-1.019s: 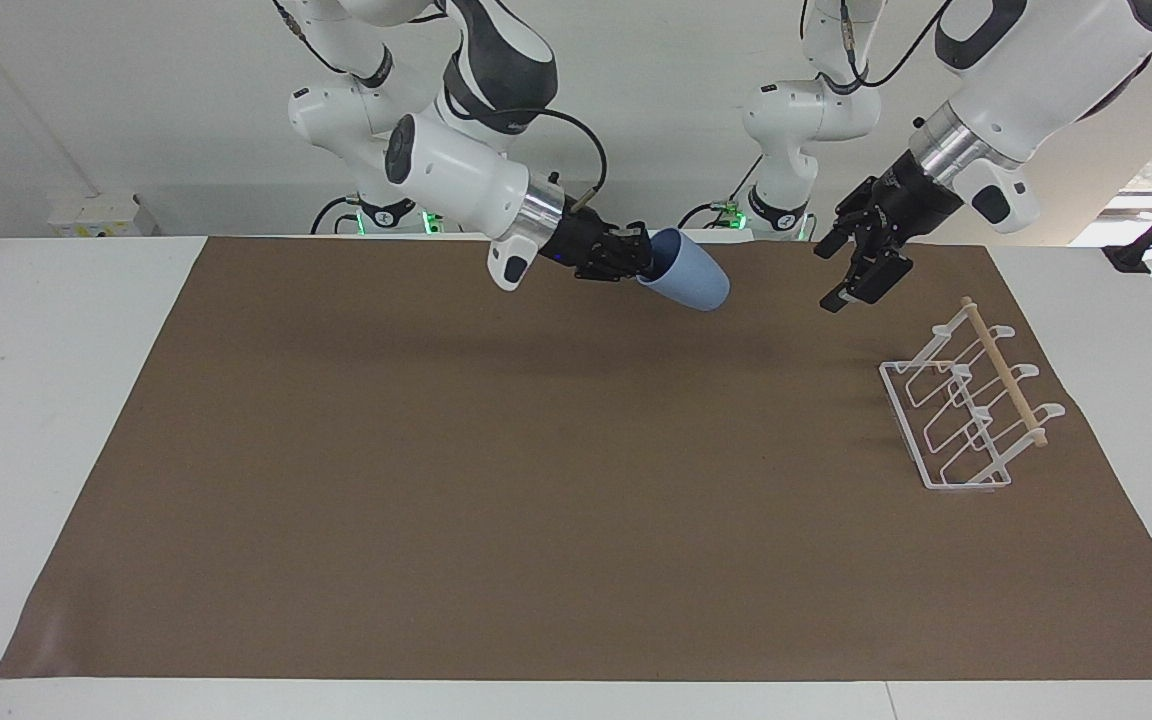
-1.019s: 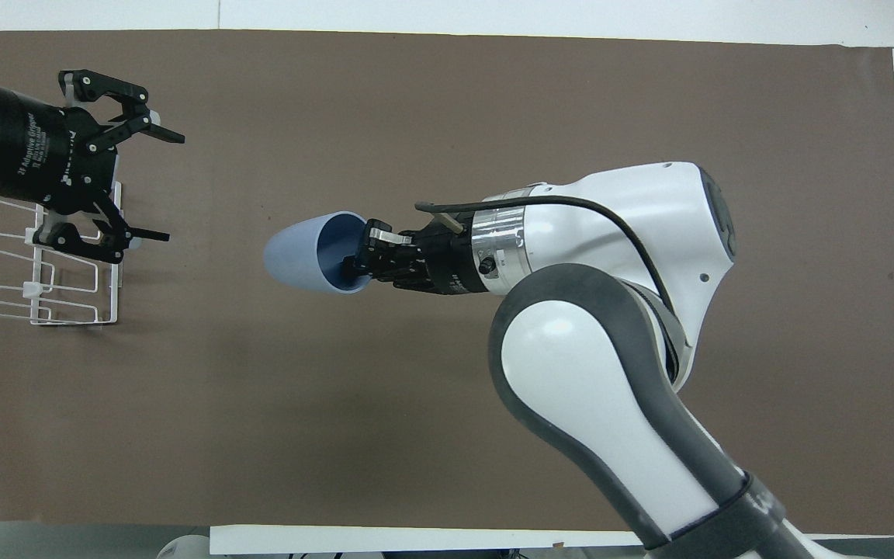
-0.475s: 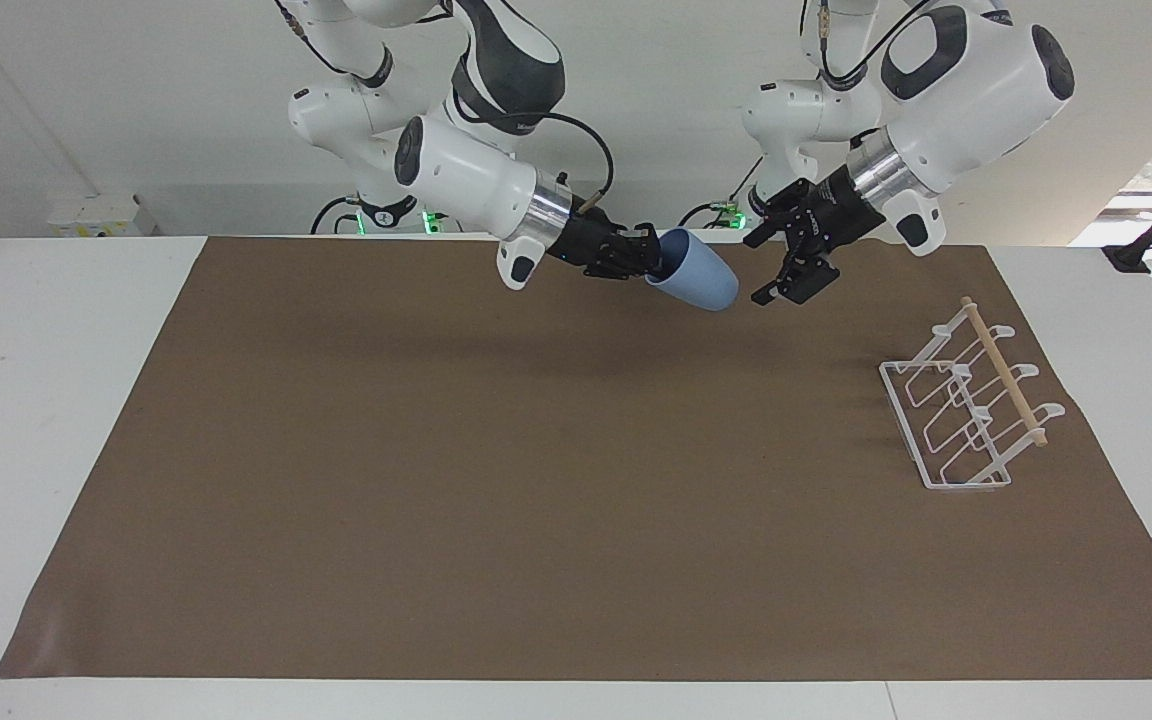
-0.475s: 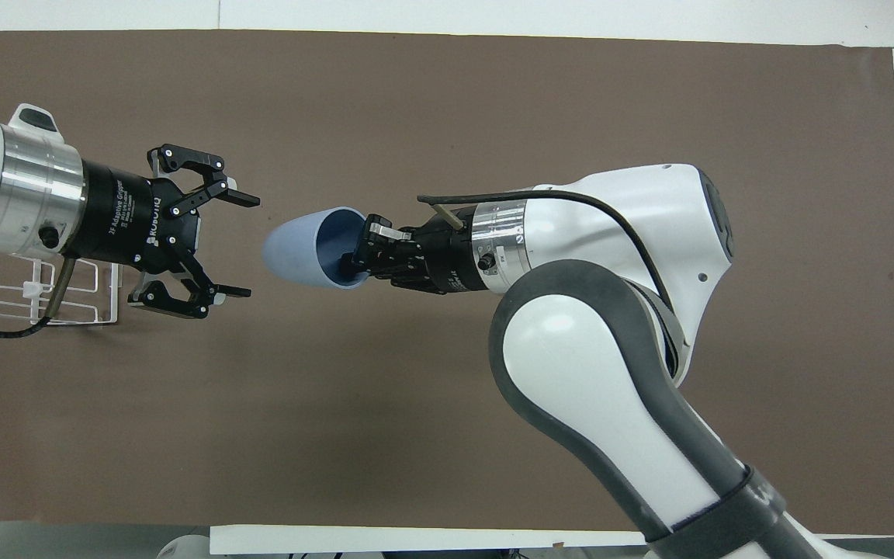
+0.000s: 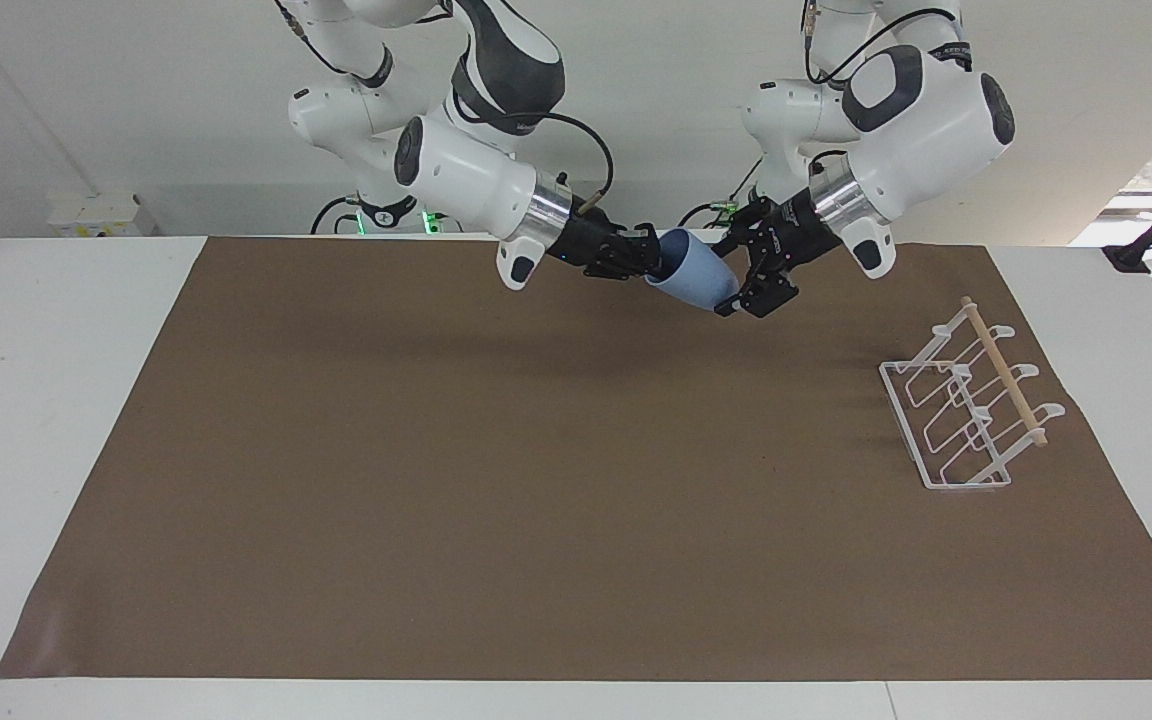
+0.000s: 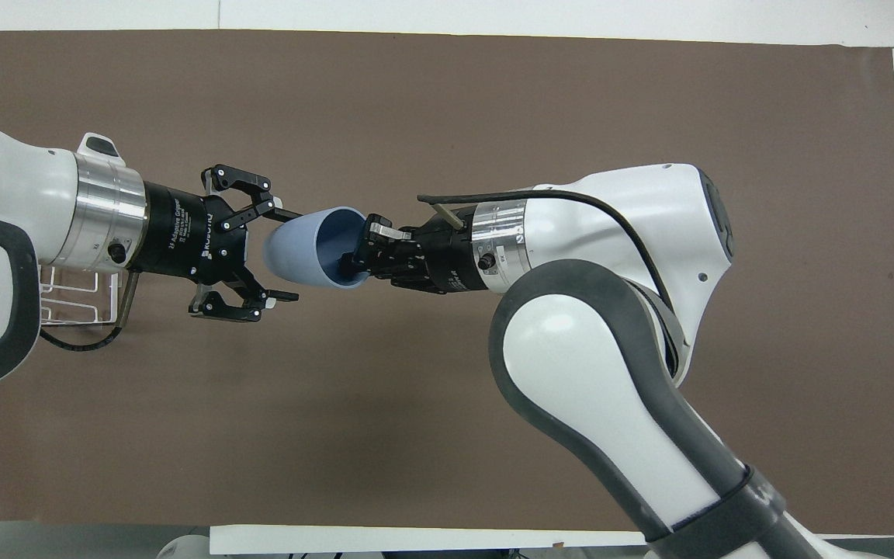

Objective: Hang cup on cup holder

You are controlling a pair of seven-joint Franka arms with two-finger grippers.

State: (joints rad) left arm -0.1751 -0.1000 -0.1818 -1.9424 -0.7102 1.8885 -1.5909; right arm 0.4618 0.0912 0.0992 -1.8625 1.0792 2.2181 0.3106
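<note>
The light-blue cup (image 6: 315,246) will slide opening first over one loop when the robot hangs it, because the white wire cup holder has open loops (image 6: 76,300).
The light-blue cup (image 5: 694,277) is in the air over the mat, about midway from front to back, lying sideways with its base toward the left arm's end. My right gripper (image 5: 648,262) is shut on its rim, one finger inside the mouth (image 6: 355,260). My left gripper (image 5: 728,280) is open, its fingers (image 6: 289,296) straddling the cup's (image 6: 299,252) base; I cannot tell whether they touch it. The white wire cup holder (image 5: 966,410) with its wooden dowel stands on the mat at the left arm's end. In the overhead view the left arm mostly covers the cup holder (image 6: 78,299).
A brown mat (image 5: 536,480) covers most of the white table (image 5: 56,400). Nothing else lies on it.
My left gripper has swung from over the cup holder toward the middle and now has its open fingers around the cup's base. My right gripper with the cup has barely moved.
</note>
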